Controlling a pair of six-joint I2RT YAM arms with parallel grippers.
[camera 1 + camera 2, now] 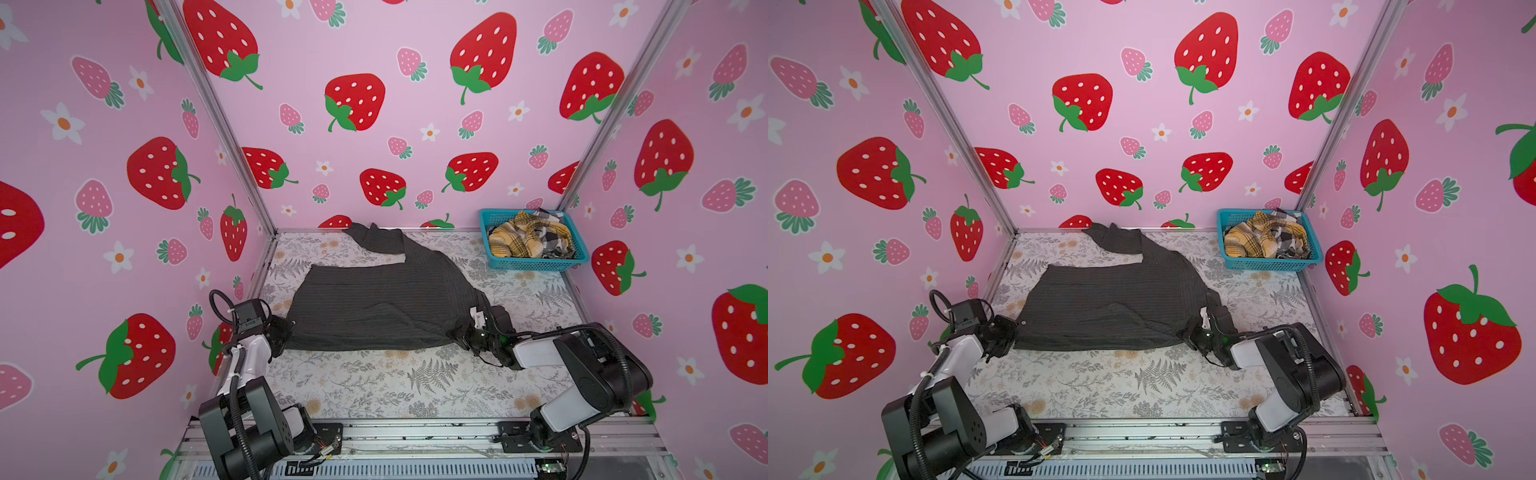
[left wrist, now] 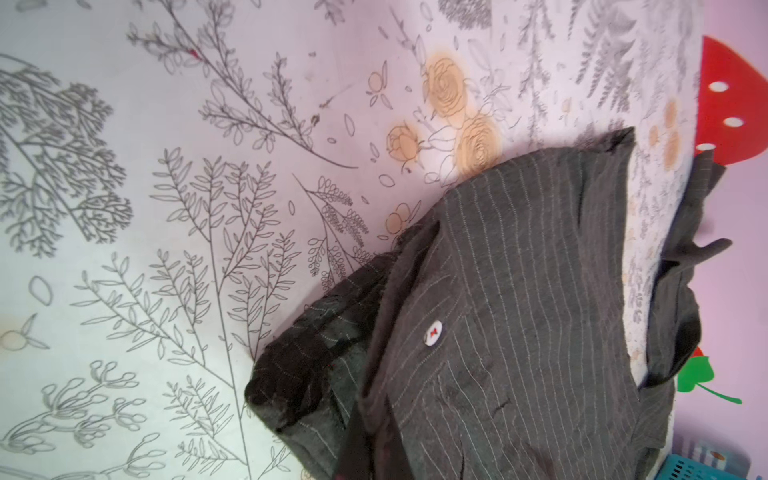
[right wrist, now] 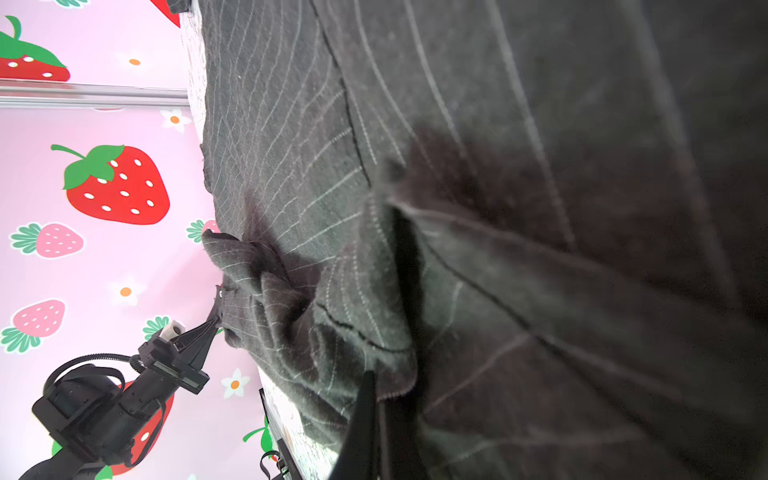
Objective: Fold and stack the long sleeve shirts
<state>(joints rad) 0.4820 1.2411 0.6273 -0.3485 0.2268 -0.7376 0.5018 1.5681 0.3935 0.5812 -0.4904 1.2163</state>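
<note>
The shirt's sleeve lies bent point(image 1: 380, 238) against the back wall, so next I put the shirt's near edge down first. My right gripper should then pull the sleeve's base point(image 1: 432, 262) closer.
A dark charcoal pinstriped long sleeve shirt point(image 1: 374, 303) point(image 1: 1113, 303) lies spread on the floral table, one sleeve reaching to the back wall. My left gripper point(image 1: 286, 328) point(image 1: 1013, 332) is shut on its near left corner. My right gripper point(image 1: 455, 332) point(image 1: 1187, 330) is shut on its near right corner, where the cloth bunches. In the left wrist view the jaws point(image 2: 380, 411) pinch the hem close to a white button point(image 2: 433, 332). In the right wrist view the jaws point(image 3: 374, 386) clamp a fold of the shirt point(image 3: 498, 208), with the left gripper point(image 3: 218, 307) gripping the near left corner.
A teal basket point(image 1: 536, 264) point(image 1: 1266, 264) stands at the back right, holding a mustard plaid shirt point(image 1: 515, 243) and a black-white check shirt point(image 1: 557, 237). Pink strawberry walls enclose the table on three sides. Bare floral tabletop point(image 1: 415, 386) lies in front of the shirt.
</note>
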